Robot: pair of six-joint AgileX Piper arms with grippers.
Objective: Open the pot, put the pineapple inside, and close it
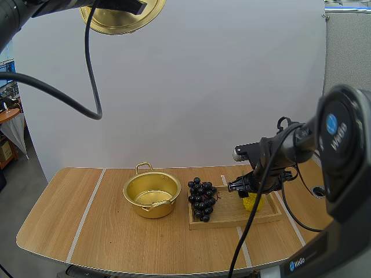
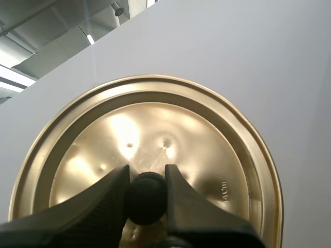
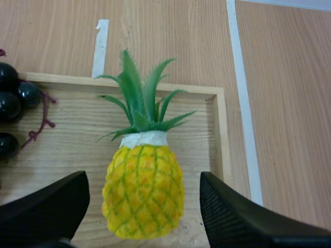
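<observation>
A white band (image 3: 144, 138) goes around the pineapple's neck, so the green leaves (image 3: 138, 106) will stay on and come along with the yellow body when I lift the pineapple.
The gold pot (image 1: 152, 194) stands open on the table, left of the wooden tray (image 1: 264, 215). Its gold lid (image 1: 122, 14) hangs high above the table, and my left gripper (image 2: 147, 192) is shut on the lid's black knob (image 2: 146, 197). A small yellow pineapple (image 3: 143, 187) with green leaves lies in the tray's right end. My right gripper (image 3: 142, 204) is open, its fingers (image 3: 235, 214) standing on either side of the pineapple without touching it. From above, the right gripper (image 1: 250, 186) sits just over the pineapple (image 1: 253, 201).
A bunch of dark grapes (image 1: 201, 198) lies in the tray's left end, close to the pot. White tape lines (image 1: 86, 214) cross the wooden table. The tray's raised rim (image 3: 221, 132) runs close to the pineapple.
</observation>
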